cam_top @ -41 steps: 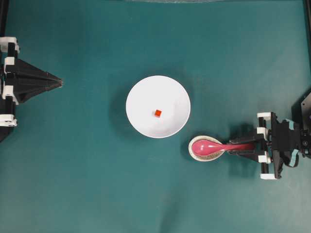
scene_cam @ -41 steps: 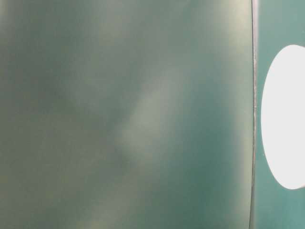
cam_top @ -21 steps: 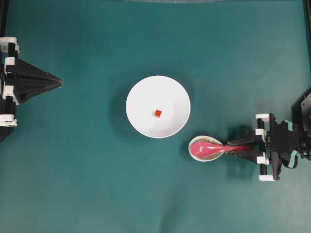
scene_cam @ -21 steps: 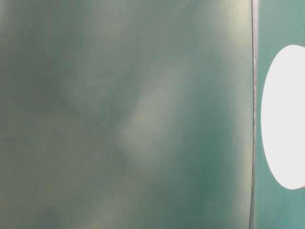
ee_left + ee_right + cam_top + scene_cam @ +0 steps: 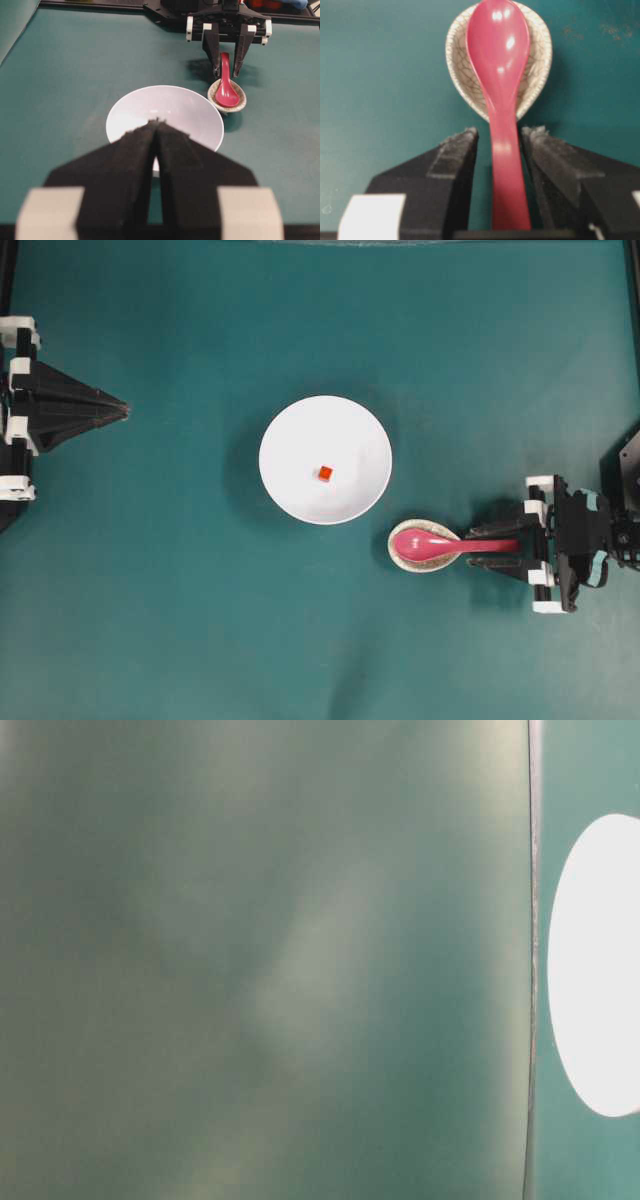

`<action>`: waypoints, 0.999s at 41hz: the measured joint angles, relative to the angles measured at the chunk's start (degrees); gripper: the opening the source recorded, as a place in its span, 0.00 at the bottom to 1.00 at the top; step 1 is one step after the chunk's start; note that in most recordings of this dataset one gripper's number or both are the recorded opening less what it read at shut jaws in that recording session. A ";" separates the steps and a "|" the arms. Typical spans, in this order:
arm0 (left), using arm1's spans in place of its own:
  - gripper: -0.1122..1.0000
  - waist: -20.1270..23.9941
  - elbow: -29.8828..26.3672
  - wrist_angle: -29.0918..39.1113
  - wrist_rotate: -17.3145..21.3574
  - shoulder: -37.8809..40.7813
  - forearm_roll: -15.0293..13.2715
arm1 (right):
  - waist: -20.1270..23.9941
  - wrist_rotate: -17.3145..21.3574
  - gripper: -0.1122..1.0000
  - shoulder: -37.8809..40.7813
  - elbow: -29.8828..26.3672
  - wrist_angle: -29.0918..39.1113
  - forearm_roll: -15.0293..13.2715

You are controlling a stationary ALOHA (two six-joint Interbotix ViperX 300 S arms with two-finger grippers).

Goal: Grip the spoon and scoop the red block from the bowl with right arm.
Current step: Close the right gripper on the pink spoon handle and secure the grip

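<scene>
The red block (image 5: pixel 325 473) lies clear of the white bowl's rim (image 5: pixel 264 444). I expect it to slide there before it goes into the scoop when I push the spoon.
The pink-red spoon (image 5: pixel 430 541) lies with its scoop in a small speckled dish (image 5: pixel 425 566), handle pointing right. My right gripper (image 5: pixel 472 547) is open and straddles the handle. In the right wrist view the left finger stands clear of the spoon (image 5: pixel 500 60), with a gap, while the right finger is right up by the handle. The white bowl (image 5: pixel 290 455) sits mid-table with the tiny red block (image 5: pixel 325 473) inside. My left gripper (image 5: pixel 125 410) rests shut at the left edge, pointing at the bowl (image 5: pixel 185 107); the block is hidden behind its fingers in that view.
The speckled dish (image 5: pixel 457 65) lies just right of and below the bowl, nearly touching it. The table-level view is mostly a blurred green surface, with the bowl (image 5: pixel 595 965) at its right edge. A green mat covers the table.
The right gripper's jaws have spread apart from the spoon handle, which they held closely a second ago. The spoon stays in the dish. The left arm has not moved.
</scene>
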 measured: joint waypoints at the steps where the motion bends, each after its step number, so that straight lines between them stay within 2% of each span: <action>1: 0.10 0.00 0.00 0.00 0.00 0.00 -0.09 | 0.00 0.00 0.52 0.00 0.00 0.09 0.00; 31: 0.10 0.00 0.00 0.79 0.00 -0.09 -0.09 | 0.00 0.00 0.52 -1.41 0.88 -0.09 0.70; 41: 0.10 0.00 0.00 0.79 0.00 -0.09 -0.09 | 0.00 0.00 0.47 -2.46 1.23 -0.09 0.70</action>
